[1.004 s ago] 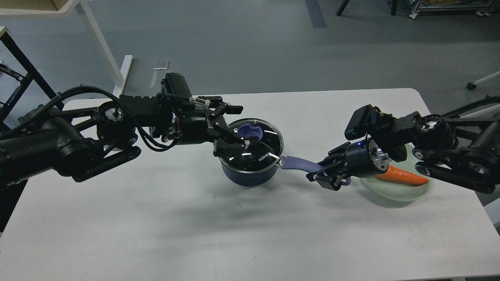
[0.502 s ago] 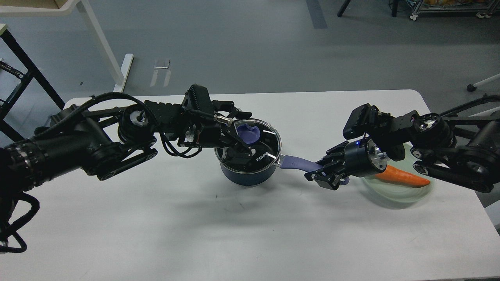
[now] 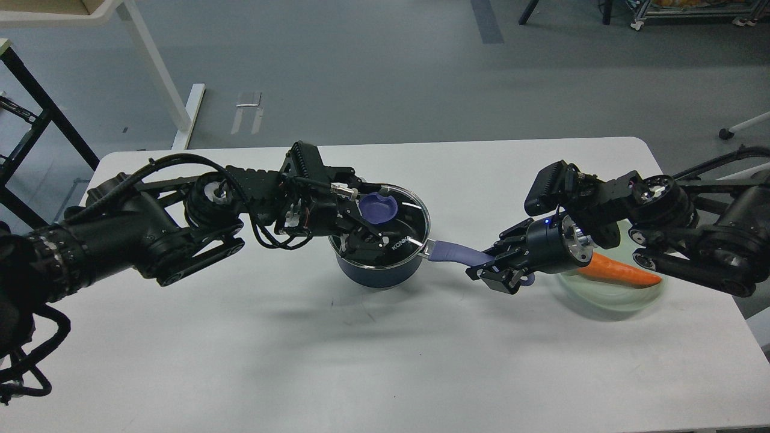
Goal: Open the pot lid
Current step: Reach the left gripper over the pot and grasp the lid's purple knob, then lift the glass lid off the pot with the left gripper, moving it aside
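My gripper will find the pot (image 3: 380, 275) empty when it lifts the glass lid off, because only a dark inside (image 3: 409, 216) can be seen through the glass lid.
A dark blue pot (image 3: 374, 273) stands mid-table with a glass lid (image 3: 408, 224) on it. The lid has a purple knob (image 3: 379, 208). The pot's purple handle (image 3: 455, 252) points right. My left gripper (image 3: 360, 218) lies low over the lid's left half. It is open, with one finger behind the knob and one in front of it, and the knob sits between the fingertips. My right gripper (image 3: 498, 269) is shut on the far end of the pot handle.
A pale green plate (image 3: 601, 300) with an orange carrot (image 3: 622, 273) sits at the right, under my right arm. The white table (image 3: 361, 361) spans the view. White table legs and a black frame stand on the floor at the far left.
My left arm has moved right and down. Its open fingers have gone from the lid's left edge to either side of the knob. The right gripper and pot have shifted slightly left.
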Robot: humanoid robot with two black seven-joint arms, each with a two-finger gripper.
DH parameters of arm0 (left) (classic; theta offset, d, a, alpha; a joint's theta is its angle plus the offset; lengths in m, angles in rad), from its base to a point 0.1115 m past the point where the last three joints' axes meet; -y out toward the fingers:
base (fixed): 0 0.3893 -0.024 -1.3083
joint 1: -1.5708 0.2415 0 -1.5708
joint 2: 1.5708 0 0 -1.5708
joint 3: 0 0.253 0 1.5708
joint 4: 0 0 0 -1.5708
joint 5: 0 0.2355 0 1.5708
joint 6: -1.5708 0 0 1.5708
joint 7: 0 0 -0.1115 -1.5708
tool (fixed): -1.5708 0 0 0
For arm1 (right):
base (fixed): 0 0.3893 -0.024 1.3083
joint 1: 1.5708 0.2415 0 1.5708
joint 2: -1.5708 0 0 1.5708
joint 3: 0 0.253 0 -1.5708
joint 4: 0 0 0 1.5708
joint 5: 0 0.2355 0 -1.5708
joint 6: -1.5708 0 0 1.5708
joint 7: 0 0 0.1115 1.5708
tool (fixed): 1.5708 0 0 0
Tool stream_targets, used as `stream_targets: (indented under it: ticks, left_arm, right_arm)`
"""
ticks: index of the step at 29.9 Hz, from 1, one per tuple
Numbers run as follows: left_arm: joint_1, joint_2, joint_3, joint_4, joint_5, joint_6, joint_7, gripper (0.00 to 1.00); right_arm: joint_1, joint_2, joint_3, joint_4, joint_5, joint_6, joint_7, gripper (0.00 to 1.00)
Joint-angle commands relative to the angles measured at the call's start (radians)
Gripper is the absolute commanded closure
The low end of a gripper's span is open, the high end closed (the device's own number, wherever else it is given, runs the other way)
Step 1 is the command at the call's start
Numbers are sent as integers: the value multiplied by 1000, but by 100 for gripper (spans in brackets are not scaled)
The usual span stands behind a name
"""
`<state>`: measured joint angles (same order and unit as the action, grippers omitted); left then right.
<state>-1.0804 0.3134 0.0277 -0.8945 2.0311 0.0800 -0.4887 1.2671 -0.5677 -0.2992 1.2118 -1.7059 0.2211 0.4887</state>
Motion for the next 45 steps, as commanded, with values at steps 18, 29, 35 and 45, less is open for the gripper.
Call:
stream_targets:
  ticks: [18, 29, 35, 45]
  left_arm:
    - [-24, 24, -6, -14, -11, 17, 0, 67]
    - [-85, 271, -5, -150, -48, 17, 0, 66]
    - [-36, 472, -2, -247, -54, 30, 0, 65]
    - [209, 628, -2, -233, -146, 219, 0, 64]
  right_arm:
    - [-5, 0, 2, 0, 2, -2, 0, 69]
    - [-5, 0, 0, -1, 2, -6, 0, 68]
    - [-5, -1, 0, -1, 2, -8, 0, 68]
    - [-5, -3, -3, -9, 2, -8, 0, 67]
